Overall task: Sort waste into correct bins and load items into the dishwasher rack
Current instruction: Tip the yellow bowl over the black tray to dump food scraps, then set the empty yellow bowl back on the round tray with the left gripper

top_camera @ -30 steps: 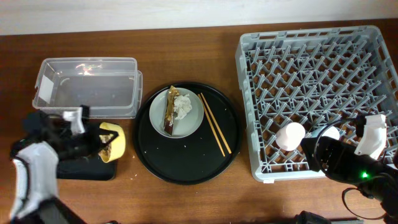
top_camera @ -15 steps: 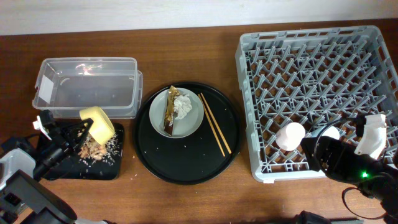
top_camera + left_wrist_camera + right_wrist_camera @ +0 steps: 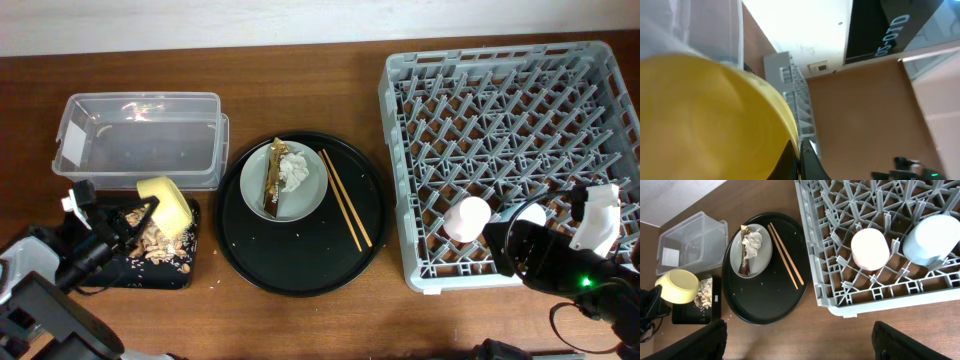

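The yellow bowl point(image 3: 166, 207) is empty above the food scraps. My left gripper goes on carrying the bowl to the round black tray's open front point(image 3: 273, 260) and lets go of it there.
My left gripper point(image 3: 135, 214) is shut on the rim of the yellow bowl point(image 3: 166, 203), held tipped over the shallow black tray point(image 3: 180, 272). Beige food scraps point(image 3: 152, 240) lie in that tray. The bowl fills the lower left of the left wrist view point(image 3: 705, 120). The clear tub point(image 3: 140, 140) stands behind. The grey-green plate point(image 3: 303, 198) holds the gold-brown wrapper point(image 3: 273, 180) and white napkin point(image 3: 296, 170). Two chopsticks point(image 3: 345, 200) lie beside it. The pink cup point(image 3: 467, 218) and light-blue cup point(image 3: 531, 213) sit upturned in the grey rack point(image 3: 500, 70). My right gripper point(image 3: 800, 345) is open, high above the table.
The large round black tray point(image 3: 300, 265) carries the plate and chopsticks at the table's middle. Crumbs are scattered on it. The rack takes up the right side. The right arm point(image 3: 560, 265) hovers over the rack's front right corner.
The left gripper tipped the yellow bowl over the black tray and the food scraps fell out into it. The bowl has since shifted slightly right. The right arm has not moved.
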You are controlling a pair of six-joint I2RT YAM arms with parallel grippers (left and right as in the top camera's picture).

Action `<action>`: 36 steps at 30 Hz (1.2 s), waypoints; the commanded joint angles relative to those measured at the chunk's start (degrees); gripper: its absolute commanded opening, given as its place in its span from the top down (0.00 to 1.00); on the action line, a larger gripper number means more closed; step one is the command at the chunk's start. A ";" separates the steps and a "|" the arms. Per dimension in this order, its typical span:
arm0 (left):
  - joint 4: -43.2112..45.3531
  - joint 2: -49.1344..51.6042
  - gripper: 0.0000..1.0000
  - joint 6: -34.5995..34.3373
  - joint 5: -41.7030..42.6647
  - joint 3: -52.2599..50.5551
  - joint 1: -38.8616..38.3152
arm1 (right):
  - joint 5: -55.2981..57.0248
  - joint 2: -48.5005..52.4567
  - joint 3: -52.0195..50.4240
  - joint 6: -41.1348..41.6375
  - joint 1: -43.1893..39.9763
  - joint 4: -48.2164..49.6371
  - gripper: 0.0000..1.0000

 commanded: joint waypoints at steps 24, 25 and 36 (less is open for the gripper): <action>9.88 -18.84 1.00 -46.95 -72.70 2.08 -65.68 | -0.09 0.20 -0.20 -0.63 0.37 -0.35 0.07; 11.02 -18.27 1.00 -49.51 -77.83 2.08 -69.99 | -0.09 0.20 -0.20 -0.63 0.37 -0.35 0.08; 13.84 -9.99 0.56 -58.23 -93.83 3.56 -86.79 | -0.09 0.20 -0.20 -0.66 0.37 -0.35 0.07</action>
